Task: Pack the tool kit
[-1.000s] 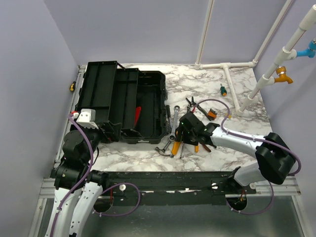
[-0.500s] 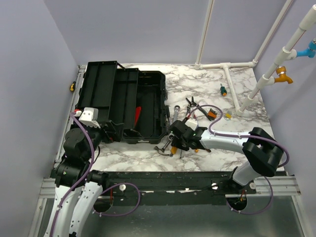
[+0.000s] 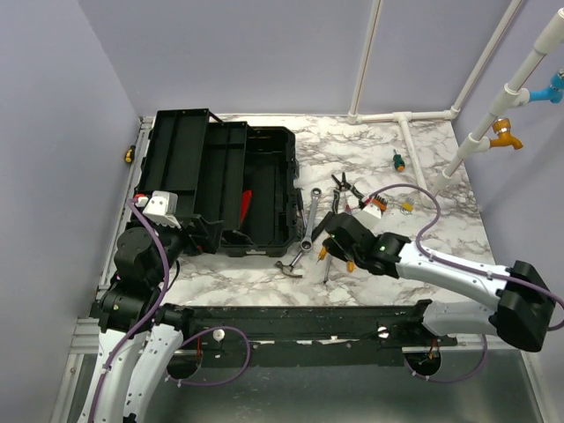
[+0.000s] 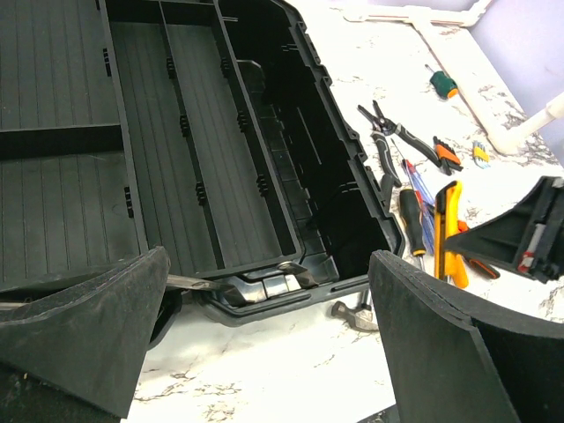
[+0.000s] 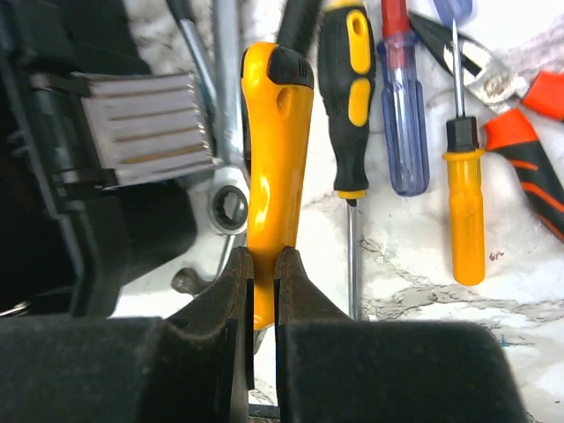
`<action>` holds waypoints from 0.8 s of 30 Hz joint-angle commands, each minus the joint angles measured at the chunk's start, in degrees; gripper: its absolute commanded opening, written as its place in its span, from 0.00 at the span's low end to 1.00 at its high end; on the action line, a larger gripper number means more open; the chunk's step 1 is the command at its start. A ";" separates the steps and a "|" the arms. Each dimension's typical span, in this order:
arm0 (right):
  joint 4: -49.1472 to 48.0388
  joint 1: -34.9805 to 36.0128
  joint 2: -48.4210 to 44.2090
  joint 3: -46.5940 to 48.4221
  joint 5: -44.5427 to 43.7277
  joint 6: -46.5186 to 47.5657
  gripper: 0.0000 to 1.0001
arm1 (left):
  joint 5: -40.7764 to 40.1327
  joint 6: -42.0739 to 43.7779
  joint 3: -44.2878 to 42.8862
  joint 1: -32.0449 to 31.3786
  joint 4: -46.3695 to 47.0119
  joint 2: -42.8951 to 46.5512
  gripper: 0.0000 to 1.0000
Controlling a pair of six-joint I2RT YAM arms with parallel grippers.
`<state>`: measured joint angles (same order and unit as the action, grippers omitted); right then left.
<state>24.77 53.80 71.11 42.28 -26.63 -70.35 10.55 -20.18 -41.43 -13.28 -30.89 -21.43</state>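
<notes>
The yellow handle (image 5: pixel 278 159) is clear of the loose tools and there is open space beside the red item (image 3: pixel 266 208), so my right gripper should keep going into the box and let go there.
The black tool kit box (image 3: pixel 284 157) stands open at the left, its lid (image 3: pixel 179 159) and tray folded out and a red item (image 3: pixel 246 206) inside. Loose tools lie to its right. My right gripper (image 5: pixel 263 264) is shut on the lower part of a yellow handle with a black cap (image 5: pixel 278 150), which is lifted above them; in the top view that gripper (image 3: pixel 326 248) sits low over the pile. A small hammer head (image 5: pixel 187 282) lies just left of the fingers. My left gripper (image 4: pixel 264 352) is open and holds nothing in front of the box's front latch (image 4: pixel 269 284).
Beside the yellow handle lie a black-and-yellow screwdriver (image 5: pixel 346 106), a blue-handled screwdriver (image 5: pixel 401 115), a small orange screwdriver (image 5: pixel 464 207), orange-handled pliers (image 5: pixel 533 145) and a wrench (image 5: pixel 229 207). A green-handled screwdriver (image 3: pixel 398 160) and white pipes (image 3: pixel 421 167) are at the back right.
The right gripper has closed from open onto the yellow handle, and the right arm's elbow has swung out to the right. The left arm has barely moved.
</notes>
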 commanded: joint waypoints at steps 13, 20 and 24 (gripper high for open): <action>-10.11 0.16 -3.43 9.86 3.99 21.04 0.01 | 0.84 -0.21 0.73 -0.35 1.50 0.33 0.99; -15.28 0.17 9.77 23.49 11.11 27.44 0.01 | 0.75 -0.14 0.66 -0.34 1.28 0.00 0.98; -15.61 0.21 17.32 31.17 11.43 28.65 0.24 | 0.46 -0.12 0.71 -0.32 1.39 0.11 0.99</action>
<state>12.27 53.80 83.20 66.83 -17.58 -45.30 10.55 -20.18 -41.43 -13.28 -30.89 -21.43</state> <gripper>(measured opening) 0.115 0.984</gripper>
